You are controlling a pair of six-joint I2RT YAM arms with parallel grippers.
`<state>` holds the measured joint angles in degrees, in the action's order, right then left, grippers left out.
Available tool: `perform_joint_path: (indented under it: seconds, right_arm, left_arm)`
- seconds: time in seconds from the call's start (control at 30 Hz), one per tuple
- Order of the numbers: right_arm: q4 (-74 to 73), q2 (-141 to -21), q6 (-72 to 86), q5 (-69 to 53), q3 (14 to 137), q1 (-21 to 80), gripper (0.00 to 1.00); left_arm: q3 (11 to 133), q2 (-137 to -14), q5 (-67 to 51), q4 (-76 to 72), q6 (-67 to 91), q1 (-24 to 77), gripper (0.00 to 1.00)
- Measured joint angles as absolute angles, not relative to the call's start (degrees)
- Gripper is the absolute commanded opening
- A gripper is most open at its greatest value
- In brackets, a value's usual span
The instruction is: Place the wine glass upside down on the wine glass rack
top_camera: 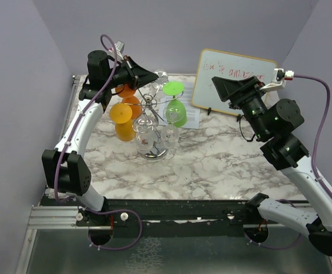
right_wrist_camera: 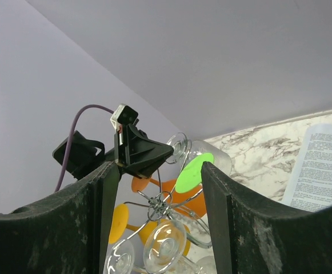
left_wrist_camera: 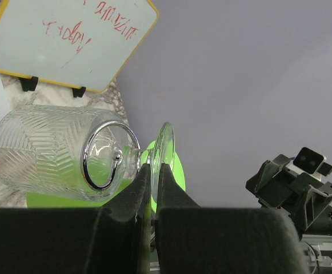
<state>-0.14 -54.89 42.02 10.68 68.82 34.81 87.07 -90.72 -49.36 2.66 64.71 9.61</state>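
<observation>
My left gripper is holding the clear wine glass bowl-down with its foot above the chrome loop. It should keep gently moving the glass's foot onto the loop and let go there.
The clear ribbed wine glass hangs upside down, and my left gripper is shut on the rim of its round foot. A chrome loop arm of the wine glass rack crosses in front of the glass near its stem. From above, the left gripper holds the glass at the rack's far top side. My right gripper hovers open, apart to the right, by the whiteboard. Its open fingers frame the rack's hub from a distance.
A green glass, two orange glasses and clear glasses hang upside down on the rack. The rack's disc base stands on the marble table. A whiteboard leans at the back right, with a printed sheet beside it.
</observation>
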Motion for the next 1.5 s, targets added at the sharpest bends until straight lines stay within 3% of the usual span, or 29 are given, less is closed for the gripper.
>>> perform_joint_path:
  seconds: [0.93,1.2,1.5]
  right_arm:
    - [-0.1,-53.8,42.0,10.9,68.5,34.8,0.64]
    - [-0.1,-53.8,42.1,10.9,68.0,34.8,0.63]
    - [-0.1,-53.6,42.1,10.9,67.9,34.8,0.63]
  left_arm:
    - [90.6,-91.2,-38.5,11.0,61.7,9.0,0.0]
    - [91.1,-90.7,-37.6,14.0,59.5,8.6,0.11]
    - [91.3,-90.1,-36.4,15.4,58.6,8.3,0.34]
